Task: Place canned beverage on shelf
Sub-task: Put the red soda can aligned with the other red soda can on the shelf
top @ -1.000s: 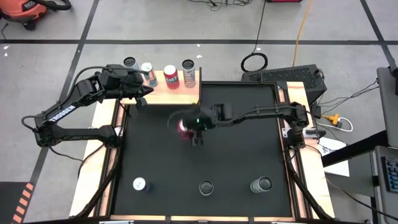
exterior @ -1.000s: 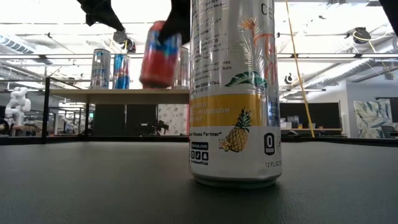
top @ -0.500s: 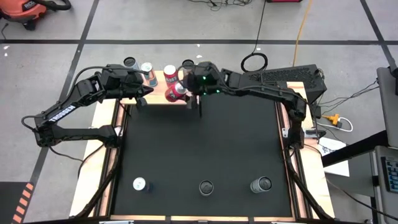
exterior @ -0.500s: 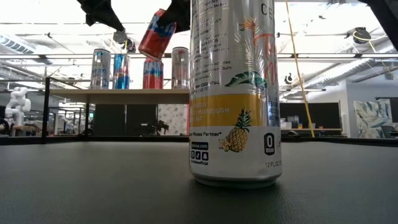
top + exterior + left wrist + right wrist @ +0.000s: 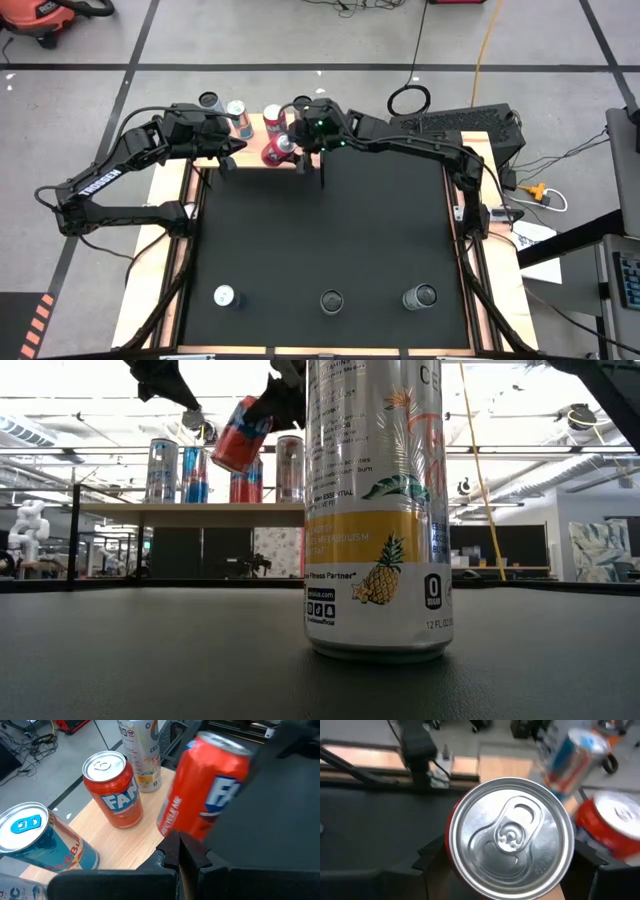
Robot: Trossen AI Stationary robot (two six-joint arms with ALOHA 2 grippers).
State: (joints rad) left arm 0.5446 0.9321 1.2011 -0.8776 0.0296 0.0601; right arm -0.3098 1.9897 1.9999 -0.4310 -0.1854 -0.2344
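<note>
The held can [image 5: 236, 444] is tilted above the wood shelf. My right gripper should stand it upright, open, and then push it along the shelf [image 5: 256, 156] with closed fingers.
My right gripper [image 5: 286, 148] is shut on a red can [image 5: 238, 432], tilted in the air just above the pale wood shelf [image 5: 252, 156] at the table's far left. Several cans stand upright on the shelf by their bases: a silver one [image 5: 210, 101], a blue one [image 5: 237, 110], a red one [image 5: 112, 790] and a white one [image 5: 303, 104]. The held can hangs close beside the standing red one. My left gripper [image 5: 179, 854] hovers shut over the shelf's near left part, holding nothing. My right gripper pinches the red can's side wall just below its top rim [image 5: 451, 851], one finger [image 5: 427, 857] on each side. The fingers come from the table's right, slanting a little downward. The can is lifted clear of the shelf and tilted, its silver top [image 5: 512, 835] toward the wrist.
Three more cans stand on the black mat near the table's front edge [image 5: 224, 296] [image 5: 331, 301] [image 5: 420, 297]; the middle one fills the low view [image 5: 375, 510]. A thin black frame post [image 5: 322, 150] stands at the shelf's right end.
My right gripper has carried the red can from the middle of the mat toward the far edge and up, to just above the shelf. The can has tipped from nearly upright to clearly tilted. The last half second brought only a small shift to the left.
</note>
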